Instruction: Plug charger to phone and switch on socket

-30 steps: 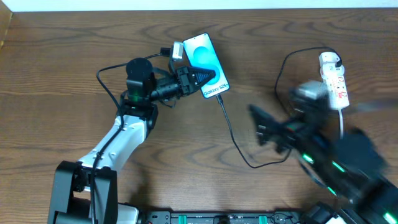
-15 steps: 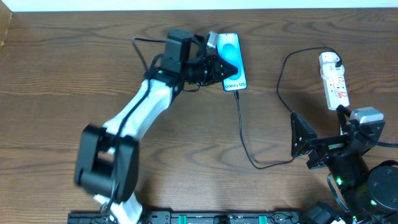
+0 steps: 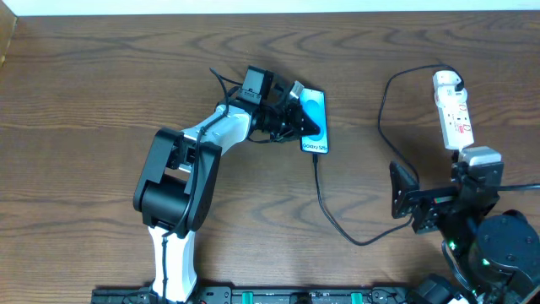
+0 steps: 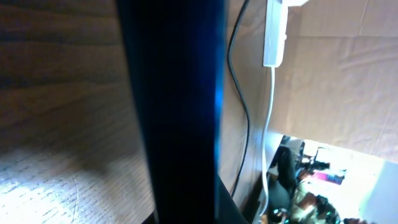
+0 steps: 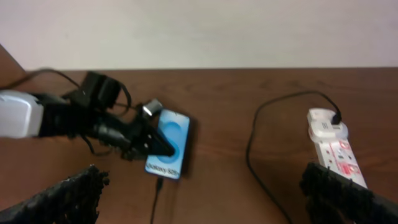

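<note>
I should lower the phone to the wood [image 3: 301, 158] next with my left gripper and let go of it there, because the charger is in the phone's bottom edge [image 3: 315, 154] and the wood beneath is clear.
The phone [image 3: 315, 121] with its cyan screen is held up above the middle back of the table. My left gripper [image 3: 294, 116] is shut on its left side, fingers across the screen. In the left wrist view the phone [image 4: 174, 112] is a dark band filling the middle. The charger, a thin black cable [image 3: 337, 226], runs from the phone's bottom edge in a loop to a black plug [image 3: 456, 78] in the socket, a white power strip [image 3: 454, 114]. My right gripper [image 3: 413, 207] is wide open and empty, in front of the strip. The right wrist view shows the phone [image 5: 169, 146], cable [image 5: 252, 155] and strip [image 5: 333, 146].
The strip's white cord [image 4: 268, 137] runs off toward the table edge. The left arm [image 3: 181, 169] stretches from the front left toward the phone. The right arm's base [image 3: 498, 253] fills the front right corner.
My left gripper moved the phone rightward, then a little nearer, and the cable followed. The right arm pulled back to the front right and settled.
</note>
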`<state>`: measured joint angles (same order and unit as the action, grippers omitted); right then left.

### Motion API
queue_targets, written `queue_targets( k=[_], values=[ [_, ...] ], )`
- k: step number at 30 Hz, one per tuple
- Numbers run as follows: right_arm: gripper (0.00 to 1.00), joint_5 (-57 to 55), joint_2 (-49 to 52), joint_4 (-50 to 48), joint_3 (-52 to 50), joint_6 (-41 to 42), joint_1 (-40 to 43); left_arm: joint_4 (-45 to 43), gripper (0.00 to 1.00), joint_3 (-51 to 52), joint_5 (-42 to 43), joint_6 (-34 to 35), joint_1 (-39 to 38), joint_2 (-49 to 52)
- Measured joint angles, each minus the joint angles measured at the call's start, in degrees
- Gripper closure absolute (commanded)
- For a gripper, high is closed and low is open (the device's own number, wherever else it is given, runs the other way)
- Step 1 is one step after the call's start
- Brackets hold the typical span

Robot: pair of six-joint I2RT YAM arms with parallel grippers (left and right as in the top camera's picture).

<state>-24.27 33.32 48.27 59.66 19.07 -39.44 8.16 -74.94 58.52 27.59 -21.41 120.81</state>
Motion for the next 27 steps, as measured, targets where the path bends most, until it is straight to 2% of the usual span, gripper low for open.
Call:
queue_targets(
  k=[7,15,27],
  values=[
    [0.01,0.07,0.0,-1.36,0.0,0.0,0.0,5.31,0.92,0.0,-4.39,-5.22,-0.24,0.0],
    [0.01,0.11,0.0,0.79,0.0,0.0,0.0,5.35,0.93,0.0,-8.98,-6.36,-0.24,0.0],
    [0.01,0.72,0.0,8.66,-0.02,0.0,0.0,5.38,0.92,0.0,-9.6,-6.67,-0.24,0.0]
  ],
)
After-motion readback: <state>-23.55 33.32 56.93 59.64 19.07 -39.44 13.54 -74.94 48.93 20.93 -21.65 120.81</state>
